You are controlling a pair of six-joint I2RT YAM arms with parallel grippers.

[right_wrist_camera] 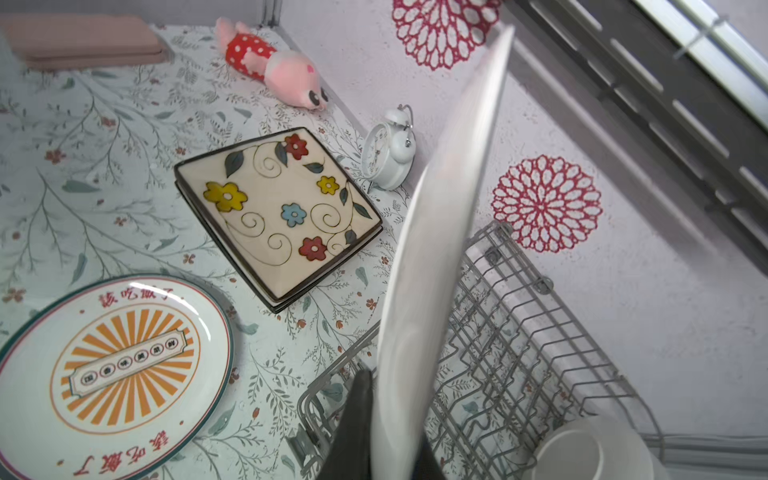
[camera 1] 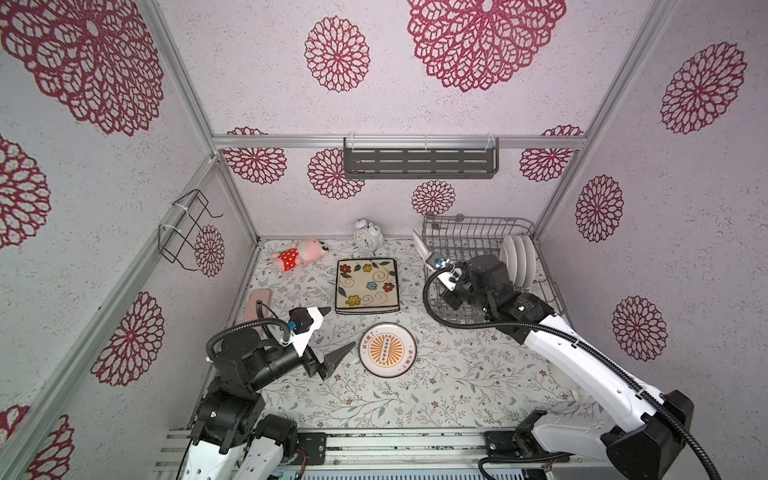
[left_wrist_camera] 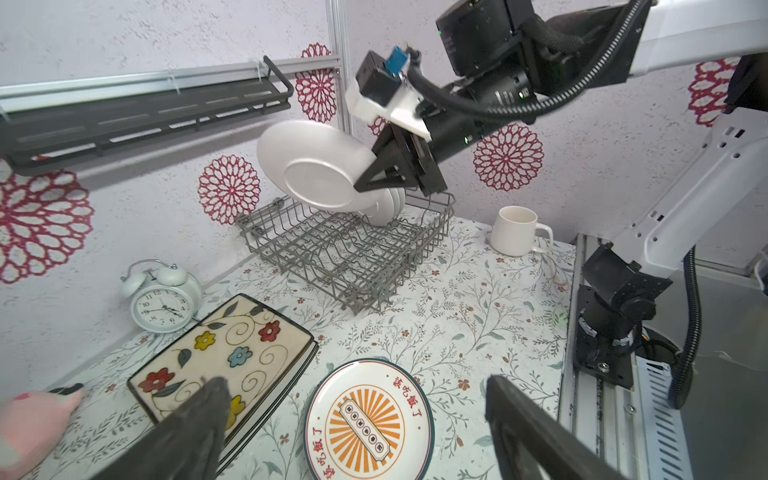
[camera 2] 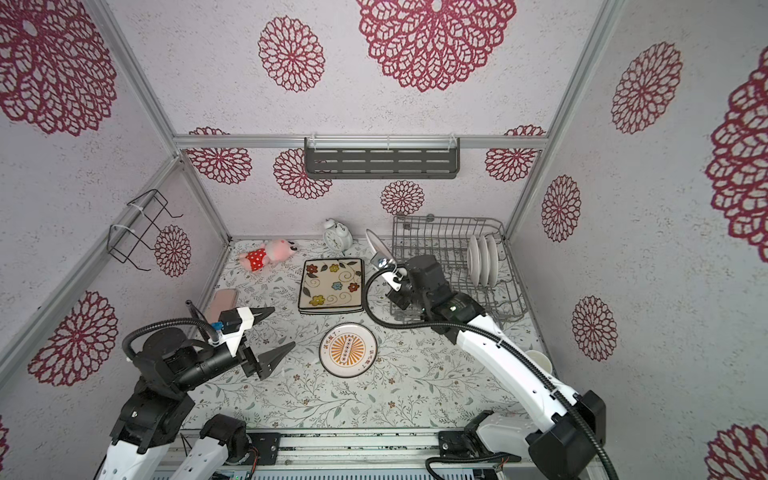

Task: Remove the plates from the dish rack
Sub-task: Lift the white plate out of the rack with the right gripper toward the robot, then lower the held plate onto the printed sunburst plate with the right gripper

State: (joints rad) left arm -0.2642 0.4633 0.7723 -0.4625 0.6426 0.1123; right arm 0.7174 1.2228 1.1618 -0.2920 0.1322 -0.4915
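Note:
The round white plate [camera 1: 421, 244] is clear of the dish rack, so my right gripper should move next to the open round teal-rimmed plate [camera 1: 387, 349] and let go on top of it.
The grey wire dish rack [camera 1: 478, 220] stands at the back right of the table. A short row of round white plates [camera 1: 517, 259] stands upright in its right end. My right gripper [left_wrist_camera: 365, 174] is shut on the rim of another round white plate [left_wrist_camera: 316, 166], held tilted in the air above the rack's left end [right_wrist_camera: 540, 332]. A stack of square flower-painted plates [camera 1: 366, 286] lies flat mid-table, and a round teal-rimmed plate [camera 1: 387, 350] lies in front of it. My left gripper [camera 1: 340, 327] hovers open and empty just left of the round plate.
A white alarm clock [camera 1: 368, 235] and a pink plush toy [camera 1: 297, 254] sit by the back wall. A flat pink object [camera 1: 259, 305] lies at the left edge, a cream mug [left_wrist_camera: 517, 230] at the right. A dark slotted shelf [camera 1: 419, 160] hangs above the rack.

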